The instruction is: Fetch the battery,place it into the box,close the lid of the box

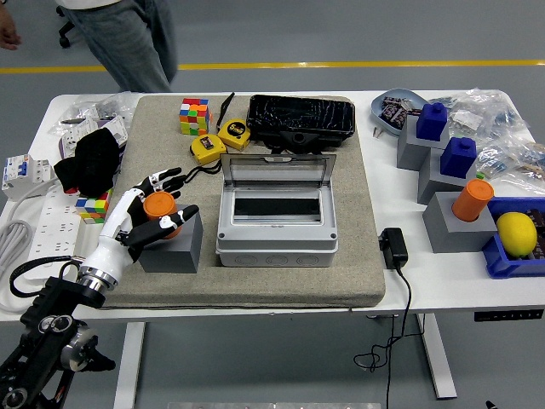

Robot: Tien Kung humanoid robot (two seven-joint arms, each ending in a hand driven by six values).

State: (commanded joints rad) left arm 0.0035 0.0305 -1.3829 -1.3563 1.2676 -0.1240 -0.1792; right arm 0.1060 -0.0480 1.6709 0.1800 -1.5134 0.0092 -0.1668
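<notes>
The dark slot (278, 209) is long and narrow. I expect the orange battery (159, 205) to lie on its side and sink below the slot's edge once I place it.
An orange cylindrical battery (159, 207) stands upright on a grey block (176, 248) at the left of the grey mat. My left hand (170, 199) reaches in from the lower left and brackets the battery, fingers behind it and thumb in front, still spread. To the right of the block sits the grey box (274, 240), its clear lid (277, 173) raised towards the back and its inside showing a dark slot. The right arm does not show.
Behind the block lie two yellow tape measures (207, 149), a Rubik's cube (193, 115) and a black case (300, 119). A black cloth (88, 162) and a power strip are at the left. A charger (393, 247), grey stands and a lemon (516, 233) are at the right. A person (128, 34) walks beyond the far left corner.
</notes>
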